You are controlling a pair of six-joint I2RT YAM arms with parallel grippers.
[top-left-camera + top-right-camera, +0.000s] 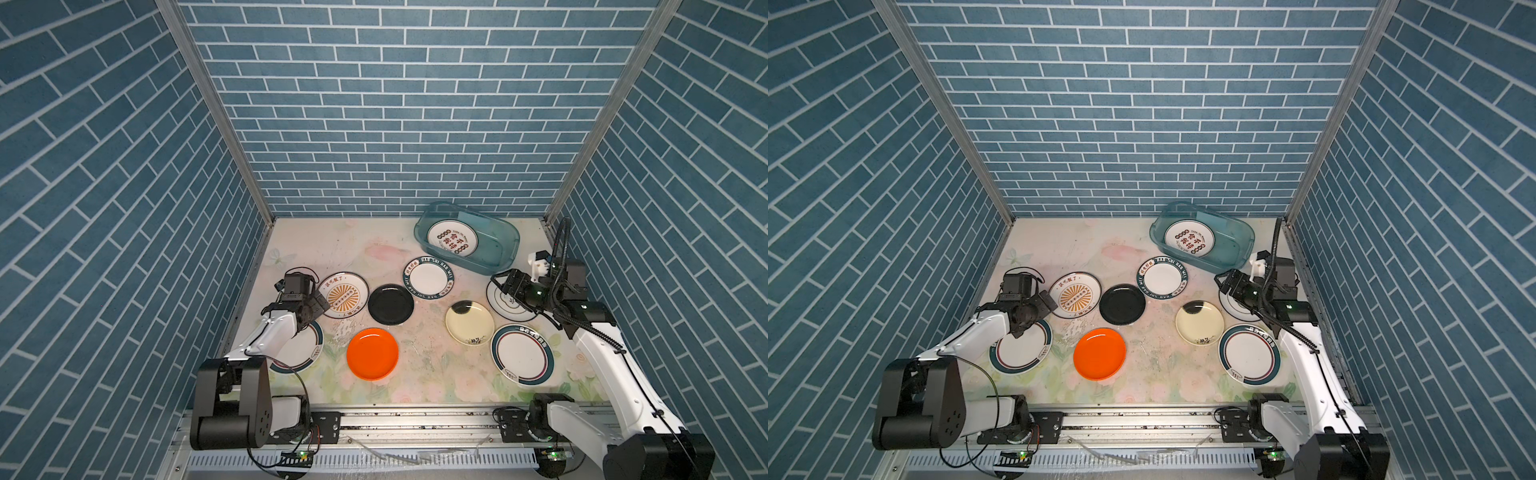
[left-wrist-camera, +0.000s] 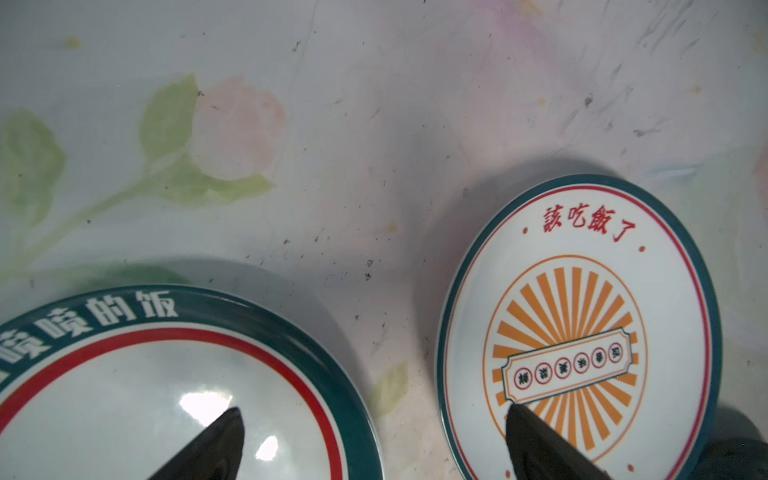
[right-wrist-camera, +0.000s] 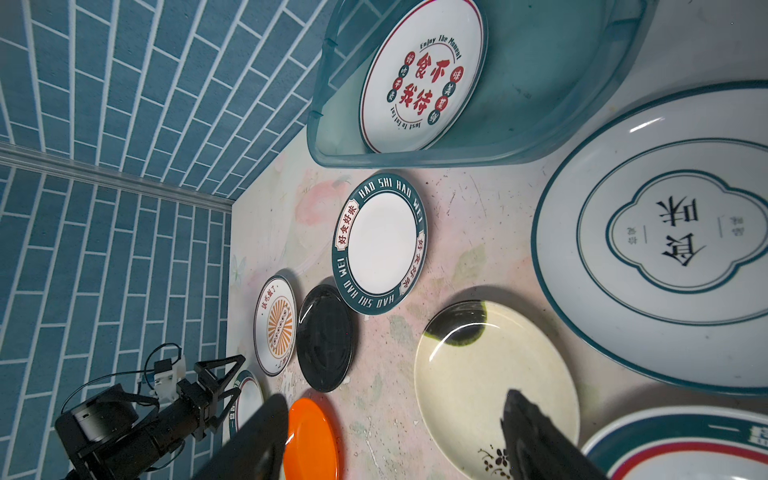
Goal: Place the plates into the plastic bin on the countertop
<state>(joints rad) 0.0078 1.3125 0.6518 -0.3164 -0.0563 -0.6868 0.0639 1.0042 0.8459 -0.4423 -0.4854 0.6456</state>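
The teal-rimmed plate (image 1: 1024, 346) sits close in beneath my left gripper's arm, so that gripper should slide the plate toward the back wall and take the plate's near rim (image 1: 1009, 370).
The teal plastic bin (image 1: 494, 245) (image 3: 540, 83) stands at the back right of the flowered countertop (image 1: 332, 249) and holds one white plate with red characters (image 1: 452, 242). Several plates lie flat on the countertop. My left gripper (image 1: 318, 309) (image 2: 374, 409) hangs open over the gap between the sunburst plate (image 1: 343, 295) (image 2: 577, 328) and the teal-rimmed front-left plate (image 1: 301, 353) (image 2: 166, 399). My right gripper (image 1: 500, 286) (image 3: 397, 397) is open and empty above the left edge of a ringed white plate (image 1: 513, 309) (image 3: 681, 237).
Between the arms lie the lettered-rim plate (image 1: 428, 277), black plate (image 1: 390, 304), orange plate (image 1: 372, 353), cream plate (image 1: 469, 323) and a teal-and-red-rimmed plate (image 1: 522, 353). Blue brick walls close three sides; a grey metal rail (image 1: 415, 419) runs along the front.
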